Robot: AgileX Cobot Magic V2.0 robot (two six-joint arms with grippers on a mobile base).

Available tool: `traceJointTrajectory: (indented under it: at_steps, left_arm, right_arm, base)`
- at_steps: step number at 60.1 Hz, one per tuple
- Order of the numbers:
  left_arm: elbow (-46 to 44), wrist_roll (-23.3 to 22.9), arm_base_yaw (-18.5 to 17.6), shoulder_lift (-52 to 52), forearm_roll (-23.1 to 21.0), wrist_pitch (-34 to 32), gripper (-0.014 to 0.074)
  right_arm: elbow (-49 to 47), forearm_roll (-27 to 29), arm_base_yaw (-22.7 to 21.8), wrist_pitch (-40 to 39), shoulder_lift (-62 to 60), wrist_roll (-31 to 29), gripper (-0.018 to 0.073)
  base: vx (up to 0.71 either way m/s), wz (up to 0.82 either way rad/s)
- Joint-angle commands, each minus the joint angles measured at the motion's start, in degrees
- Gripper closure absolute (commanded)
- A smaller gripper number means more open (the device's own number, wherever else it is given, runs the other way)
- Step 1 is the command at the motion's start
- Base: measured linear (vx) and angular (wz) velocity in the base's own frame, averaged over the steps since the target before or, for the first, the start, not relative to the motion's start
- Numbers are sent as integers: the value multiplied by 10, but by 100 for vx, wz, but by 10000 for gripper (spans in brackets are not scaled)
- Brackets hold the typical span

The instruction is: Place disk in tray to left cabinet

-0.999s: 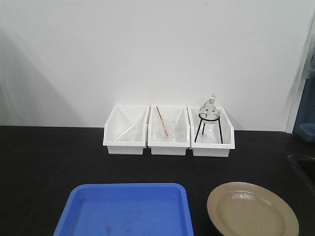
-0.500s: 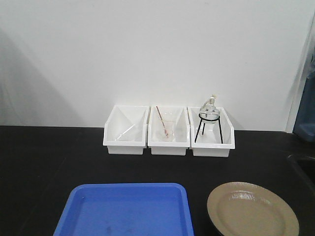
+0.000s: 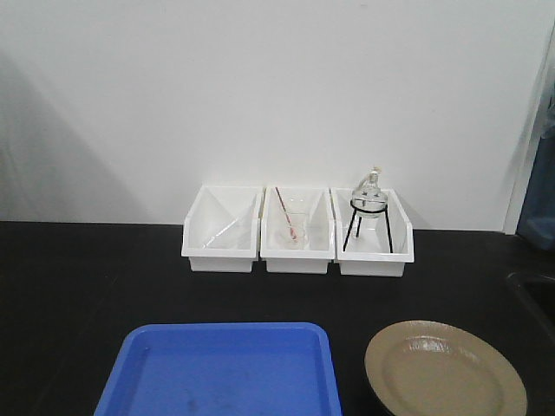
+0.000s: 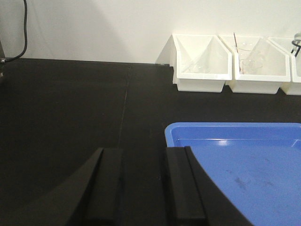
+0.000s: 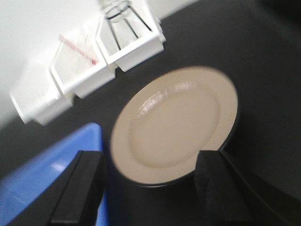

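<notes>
The disk's black rim (image 5: 162, 184) goes evenly around the disk's smooth side, so the tan disk (image 3: 446, 368) will stay stiff and tip as one piece when the robot lifts the disk's edge.
The tan disk (image 3: 444, 373) with its black rim lies flat on the black table at the front right. Just left of it, apart from it, lies the blue tray (image 3: 225, 373), with nothing in it. In the right wrist view my right gripper (image 5: 150, 193) stands wide open just short of the disk's (image 5: 174, 122) near edge, holding nothing; that view is blurred. My left gripper (image 4: 143, 188) is open over bare table beside the tray's (image 4: 244, 160) left corner. The left cabinet is out of view. Neither gripper shows in the front view.
Three white bins (image 3: 297, 230) stand in a row against the white wall behind the tray. The right bin holds a glass flask on a black stand (image 3: 368, 204). A dark recess (image 3: 533, 290) sits at the table's right edge.
</notes>
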Motion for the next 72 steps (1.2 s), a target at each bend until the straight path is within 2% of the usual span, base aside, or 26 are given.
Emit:
traceJointTrajectory:
  at_steps: [1,3,9,20,29,39,56,72]
  left_arm:
    - [-19,-1,-3,3,-4,-43,231]
    - [-19,-1,-3,3,-4,-42,231]
    - [-19,-1,-3,3,-4,-39,231]
    - [-19,-1,-3,3,-4,-22,231]
    - [-19,-1,-3,3,-4,1,231]
    - [-19,-1,-3,3,-4,22,231]
    - [-19,-1,-3,3,-4,27,231]
    - [-19,-1,-3,3,-4,27,231]
  right_arm:
    - [-21,120,0,-64,46,62,76]
    - [-21,149,0,-80,71,61,76]
    - [-23,176,0,-122,146,63,76]
    - [-77,167,0,-116,277,70,77]
    - [-145,126,0,-108,373,70,82]
    - [-209,124,0,-81,455,70,82]
    - [-241,132,0,-56,505,70,82]
    - [-241,131,0,-99,533,79,97]
  base:
    - [0,0]
    - [0,0]
    - [0,0]
    - [0,0]
    - [0,0]
    - [0,0]
    - [0,0]
    - [0,0]
